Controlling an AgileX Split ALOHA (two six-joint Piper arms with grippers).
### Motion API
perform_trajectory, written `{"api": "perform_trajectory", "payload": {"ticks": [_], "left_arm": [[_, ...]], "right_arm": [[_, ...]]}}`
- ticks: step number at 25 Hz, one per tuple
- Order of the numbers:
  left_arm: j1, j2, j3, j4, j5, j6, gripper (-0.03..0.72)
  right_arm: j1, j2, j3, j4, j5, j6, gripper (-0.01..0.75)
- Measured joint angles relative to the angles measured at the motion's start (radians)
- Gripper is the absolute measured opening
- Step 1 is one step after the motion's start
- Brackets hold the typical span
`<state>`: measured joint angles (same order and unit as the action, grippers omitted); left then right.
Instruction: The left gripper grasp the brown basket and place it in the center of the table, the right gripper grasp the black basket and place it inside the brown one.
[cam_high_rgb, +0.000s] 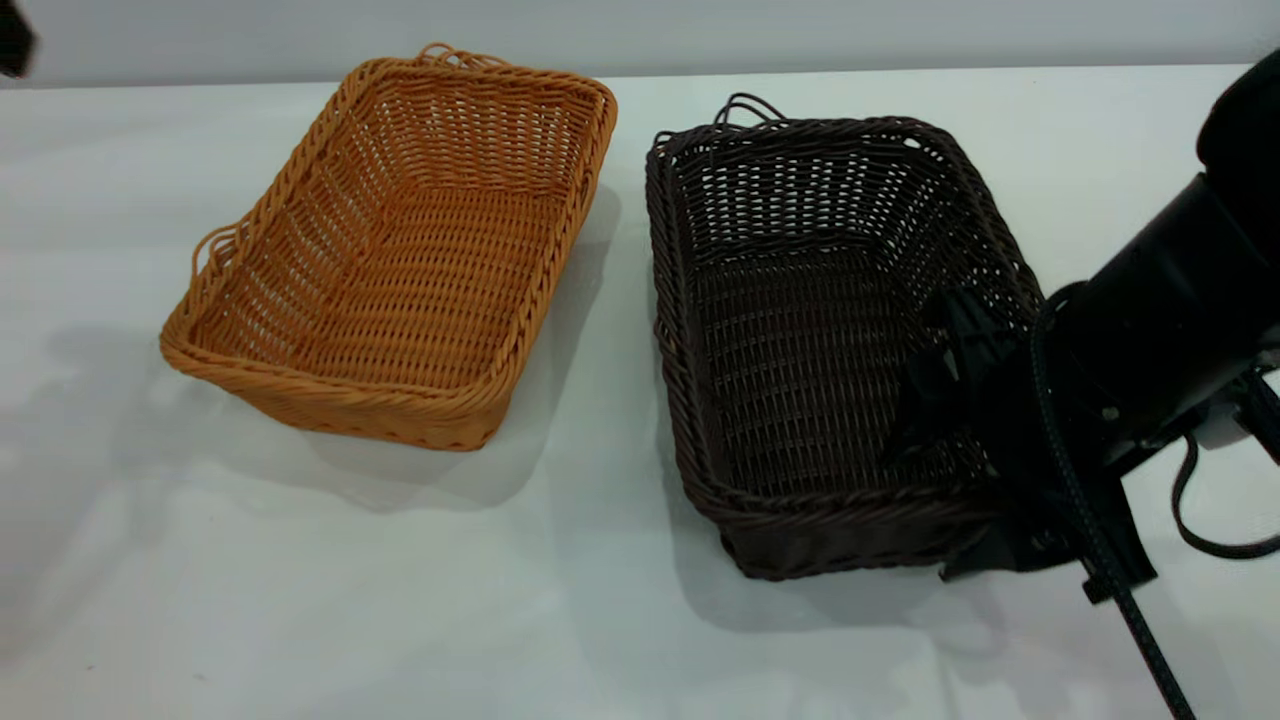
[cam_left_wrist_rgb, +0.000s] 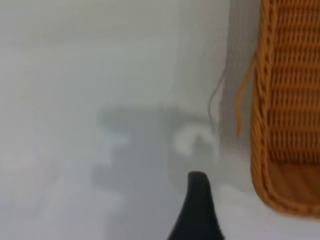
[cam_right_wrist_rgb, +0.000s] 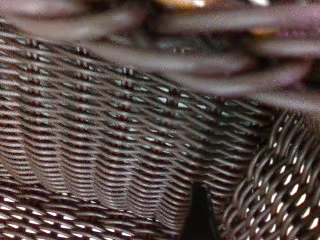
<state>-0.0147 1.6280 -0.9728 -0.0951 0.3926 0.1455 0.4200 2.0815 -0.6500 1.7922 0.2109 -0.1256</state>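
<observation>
My right gripper should lift the black basket (cam_high_rgb: 686, 360) out of the way while my left gripper grabs the brown basket by its outer side (cam_high_rgb: 258, 230), because the black basket is crowding the table's center.
The brown basket (cam_high_rgb: 400, 250) stands on the white table (cam_high_rgb: 600, 620), left of the middle. The black basket (cam_high_rgb: 830, 330) stands just to its right. My right gripper (cam_high_rgb: 985, 390) straddles the black basket's right wall, partly shut. In the right wrist view, one finger (cam_right_wrist_rgb: 201, 215) is inside against the dark weave (cam_right_wrist_rgb: 100, 140); the other is hidden behind the wall. My left gripper (cam_left_wrist_rgb: 245, 220) is open and empty, off the brown basket's (cam_left_wrist_rgb: 290, 100) outer left side; one finger (cam_left_wrist_rgb: 197, 210) shows. A bit of the left arm (cam_high_rgb: 12, 40) shows at the far left.
The right arm's black cable and loop strap (cam_high_rgb: 1210, 530) hang over the table at the near right. The brown basket's wire handle (cam_left_wrist_rgb: 240, 100) sticks out toward my left gripper. Bare tabletop lies in front of both baskets.
</observation>
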Motion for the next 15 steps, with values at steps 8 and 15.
{"api": "perform_trajectory", "payload": {"ticks": [8,15], "left_arm": [[-0.074,0.372,-0.254,0.000,-0.011,0.019,0.545],[-0.136,0.624,-0.459,-0.001,-0.013,0.022,0.545]], "right_arm": [[0.000,0.000,-0.031,0.001,-0.001,0.006,0.498],[0.000,0.000,-0.031,0.001,-0.004,0.006,0.498]]}}
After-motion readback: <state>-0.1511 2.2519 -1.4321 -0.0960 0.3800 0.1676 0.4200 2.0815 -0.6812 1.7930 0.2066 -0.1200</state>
